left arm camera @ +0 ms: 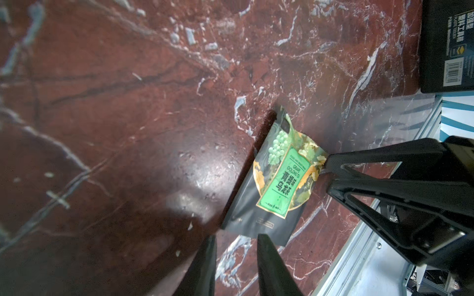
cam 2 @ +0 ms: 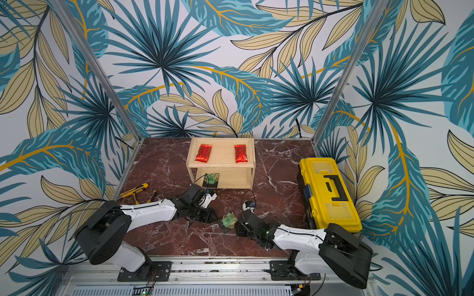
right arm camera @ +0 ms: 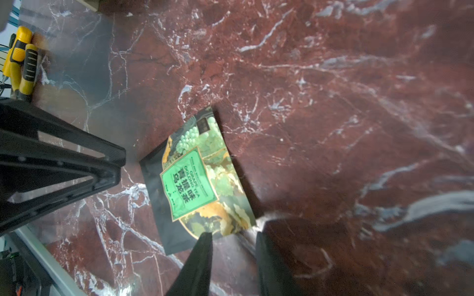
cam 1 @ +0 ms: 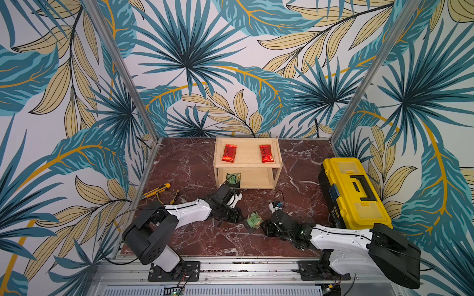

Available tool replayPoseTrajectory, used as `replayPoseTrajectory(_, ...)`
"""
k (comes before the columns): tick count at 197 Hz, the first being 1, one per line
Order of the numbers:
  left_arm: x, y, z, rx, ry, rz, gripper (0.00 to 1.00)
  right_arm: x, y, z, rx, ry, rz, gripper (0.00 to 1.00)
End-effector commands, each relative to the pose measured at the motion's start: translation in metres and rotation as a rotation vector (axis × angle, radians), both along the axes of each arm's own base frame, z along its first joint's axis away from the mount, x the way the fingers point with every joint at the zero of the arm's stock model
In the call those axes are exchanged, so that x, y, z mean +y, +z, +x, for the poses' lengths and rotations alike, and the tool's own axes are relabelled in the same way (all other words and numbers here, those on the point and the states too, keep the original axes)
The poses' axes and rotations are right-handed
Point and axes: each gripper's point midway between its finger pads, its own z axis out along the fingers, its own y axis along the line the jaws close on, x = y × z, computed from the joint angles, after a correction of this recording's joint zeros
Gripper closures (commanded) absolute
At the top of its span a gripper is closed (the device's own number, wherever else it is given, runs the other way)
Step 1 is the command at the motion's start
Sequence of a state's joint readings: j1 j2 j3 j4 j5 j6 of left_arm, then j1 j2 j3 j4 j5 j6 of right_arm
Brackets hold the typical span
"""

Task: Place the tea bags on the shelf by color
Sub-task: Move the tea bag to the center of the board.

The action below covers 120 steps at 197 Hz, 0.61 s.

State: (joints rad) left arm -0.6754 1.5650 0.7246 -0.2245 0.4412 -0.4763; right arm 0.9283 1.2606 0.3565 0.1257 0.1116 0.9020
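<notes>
The green-and-gold tea bag (left arm camera: 282, 183) is lying flat and at an angle to the shelf. My right gripper should straighten it and lift it up for my left gripper to take (left arm camera: 256, 165).
A green-and-gold tea bag (cam 1: 254, 220) (left arm camera: 279, 179) (right arm camera: 197, 184) sits tilted and buckled on the marble table between my two grippers, one side raised. My left gripper (cam 1: 242, 219) (left arm camera: 237, 239) stands at its black edge, jaws narrowly open with only marble between them. My right gripper (cam 1: 264, 225) (right arm camera: 233, 235) stands at the opposite edge, jaws narrowly open, and the bag's rim reaches their tips unclamped. The wooden shelf (cam 1: 247, 156) stands at the back. Two red tea bags (cam 1: 229, 153) (cam 1: 266, 153) lie on its top board. A second green tea bag (cam 1: 233, 179) lies flat at the lower board's front left.
A yellow toolbox (cam 1: 356, 189) stands along the right side of the table, close to the right arm. A yellow utility knife (cam 1: 156, 191) and pliers (cam 1: 174, 197) lie at the left edge, behind the left arm. The aluminium rail (cam 1: 230, 266) runs along the front.
</notes>
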Motion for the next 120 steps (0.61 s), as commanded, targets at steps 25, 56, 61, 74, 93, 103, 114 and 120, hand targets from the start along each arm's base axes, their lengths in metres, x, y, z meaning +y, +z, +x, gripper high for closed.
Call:
replayPoseTrajectory(25, -0.004, 0.008, 0.001, -0.019, -0.034, -0.006, 0.74, 0.029, 0.006, 0.013, 0.013, 0.085, 0.063, 0.74)
replayPoseTrajectory(56, 0.008, -0.001, -0.014, 0.026, -0.042, 0.038, 0.77, 0.042, -0.003, 0.027, 0.036, 0.140, 0.048, 0.76)
replayPoseTrajectory(61, 0.009, -0.002, -0.016, 0.032, -0.038, 0.038, 0.77, 0.044, -0.005, 0.029, 0.041, 0.148, 0.047, 0.76)
replayPoseTrajectory(74, 0.012, -0.003, -0.022, 0.051, -0.031, 0.035, 0.77, 0.049, -0.008, 0.034, 0.046, 0.175, 0.049, 0.76)
replayPoseTrajectory(93, 0.019, -0.004, -0.032, 0.069, -0.009, 0.031, 0.77, 0.058, -0.010, 0.041, 0.045, 0.223, 0.034, 0.76)
replayPoseTrajectory(103, 0.023, -0.004, -0.037, 0.074, 0.005, 0.031, 0.77, 0.064, -0.012, 0.043, 0.050, 0.251, 0.028, 0.76)
replayPoseTrajectory(114, 0.026, -0.004, -0.042, 0.081, 0.017, 0.027, 0.76, 0.070, -0.013, 0.044, 0.050, 0.279, 0.027, 0.76)
replayPoseTrajectory(120, 0.028, -0.005, -0.044, 0.086, 0.025, 0.027, 0.76, 0.072, -0.013, 0.045, 0.049, 0.292, 0.026, 0.76)
